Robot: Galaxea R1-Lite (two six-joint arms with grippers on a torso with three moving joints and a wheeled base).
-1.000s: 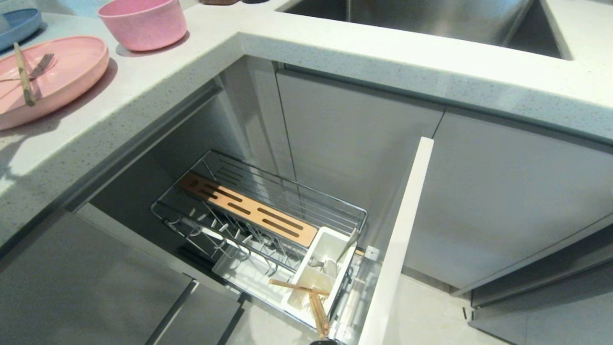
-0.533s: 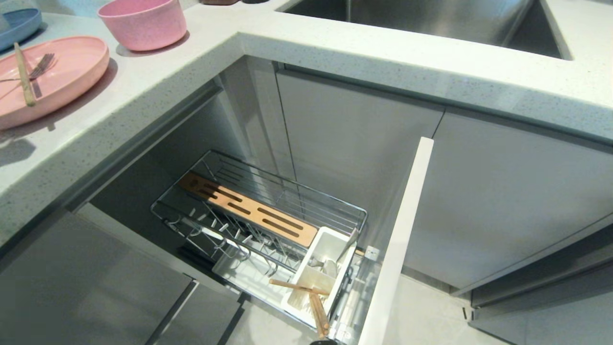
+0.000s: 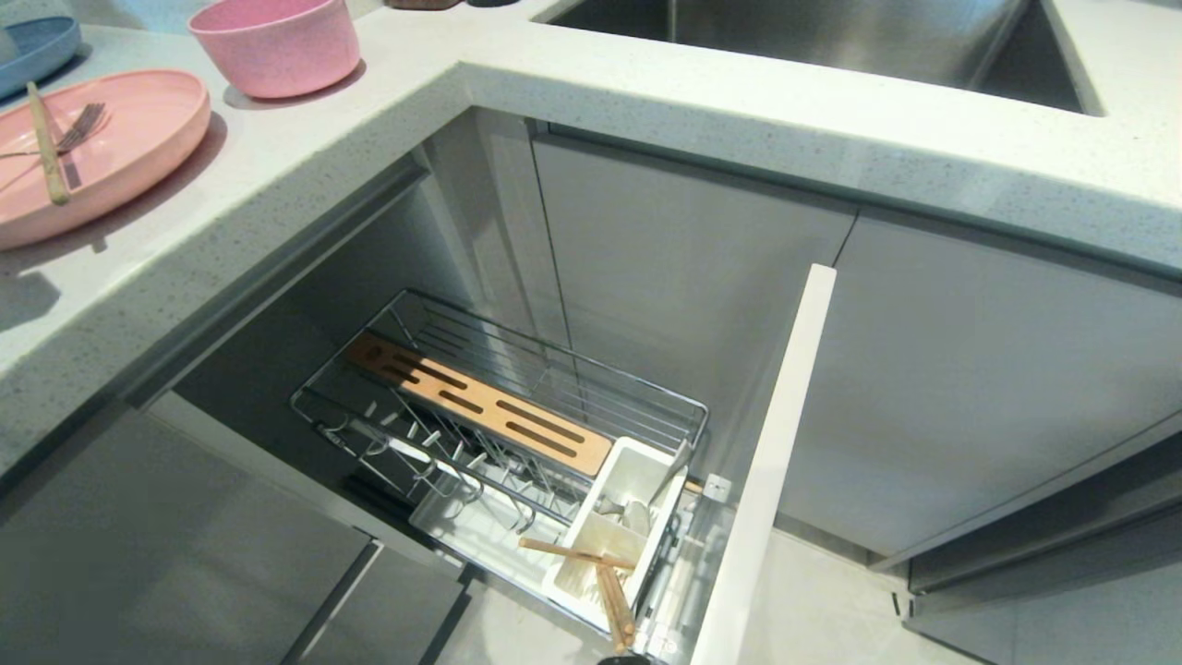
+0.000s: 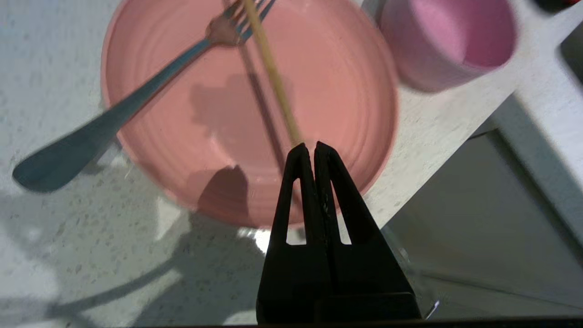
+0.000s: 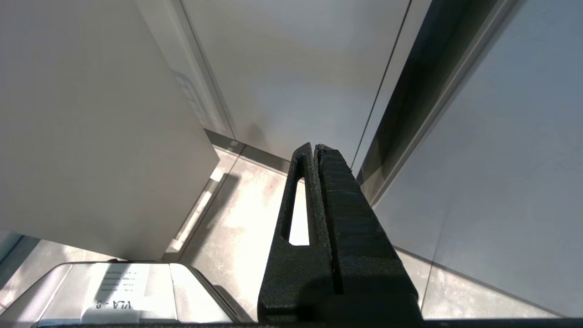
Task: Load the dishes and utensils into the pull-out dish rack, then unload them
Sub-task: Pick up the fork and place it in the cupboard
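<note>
The chopstick lying on the plate (image 3: 46,139) is below my closed left gripper, so I should open it, lower it around the chopstick's near end (image 3: 56,189) and close it there.
The pink plate (image 3: 120,157) (image 4: 346,91) lies on the counter at the far left, with a light wooden chopstick (image 3: 44,139) (image 4: 271,68) and a silver fork (image 3: 78,127) (image 4: 114,116) lying on it. Just behind the plate stands the pink bowl (image 3: 277,46) (image 4: 448,38). My left gripper (image 4: 309,145) hovers over the plate's near rim, shut and empty, its tips at the chopstick's near end. Outside the head view, my right gripper (image 5: 314,146) hangs shut beside the cabinet fronts. Below the counter, the pull-out dish rack (image 3: 554,379) stands drawn out.
A tan slotted board (image 3: 480,406) crosses the rack. The white caddy (image 3: 637,466) at its front holds wooden sticks (image 3: 572,552). The open white door (image 3: 766,462) stands right of the rack. A blue plate (image 3: 32,46) sits far left, the sink (image 3: 831,32) behind.
A shadow at the counter's left edge has shifted, and a small dark shadow has come onto the plate beside the chopstick. Plate, bowl, fork, chopstick and rack have not moved.
</note>
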